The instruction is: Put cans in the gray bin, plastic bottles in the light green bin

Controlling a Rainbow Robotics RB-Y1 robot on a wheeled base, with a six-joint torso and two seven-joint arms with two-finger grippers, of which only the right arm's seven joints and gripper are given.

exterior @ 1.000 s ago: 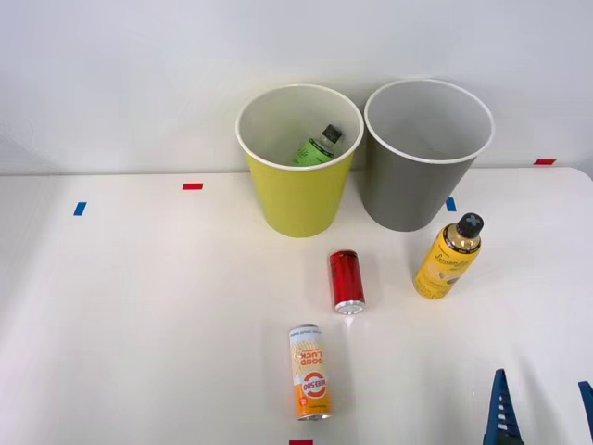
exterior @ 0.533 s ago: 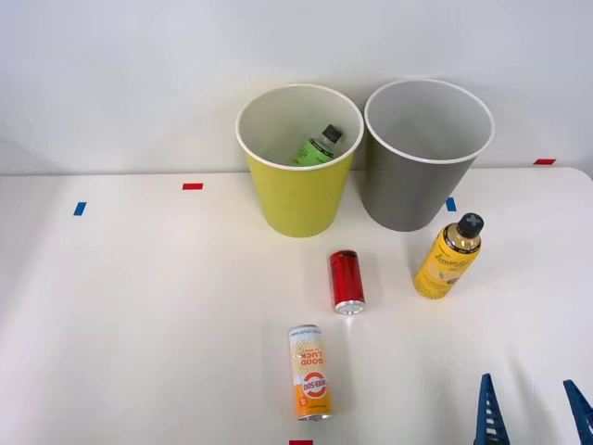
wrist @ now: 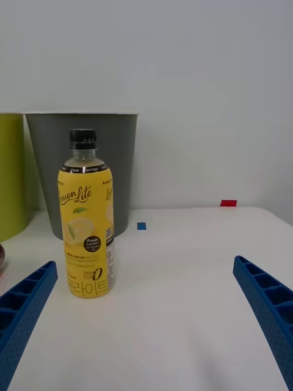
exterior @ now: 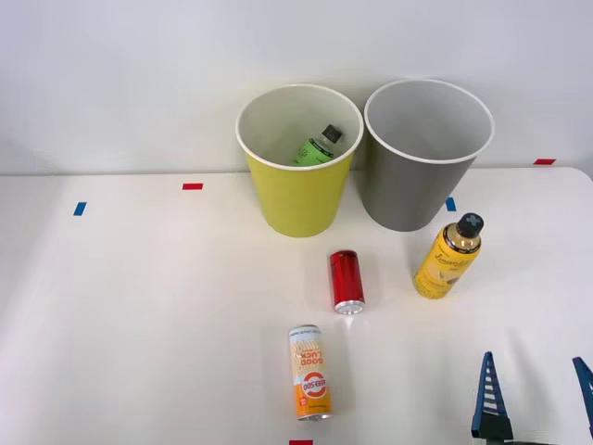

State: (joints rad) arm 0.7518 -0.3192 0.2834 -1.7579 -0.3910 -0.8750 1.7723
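Note:
I expect the yellow lemon bottle to lean with its cap up inside the light green bin when I drop it in, because the green-label bottle leans that way there too.
The light green bin and the gray bin stand side by side at the back of the table. A green-label bottle leans inside the light green bin. The yellow lemon bottle stands upright in front of the gray bin. A red can lies on its side mid-table, and the orange-and-cream can lies nearer me. My right gripper is open at the near right, short of the yellow bottle. In the wrist view the yellow bottle stands ahead, nearer one finger of the gripper.
Small red tape marks and blue tape marks dot the white table. A white wall rises right behind the bins. The gray bin and a sliver of the light green bin stand behind the bottle in the wrist view.
My right gripper's open fingers have come farther into the front view, toward the yellow bottle. The bins, cans and bottles have not moved.

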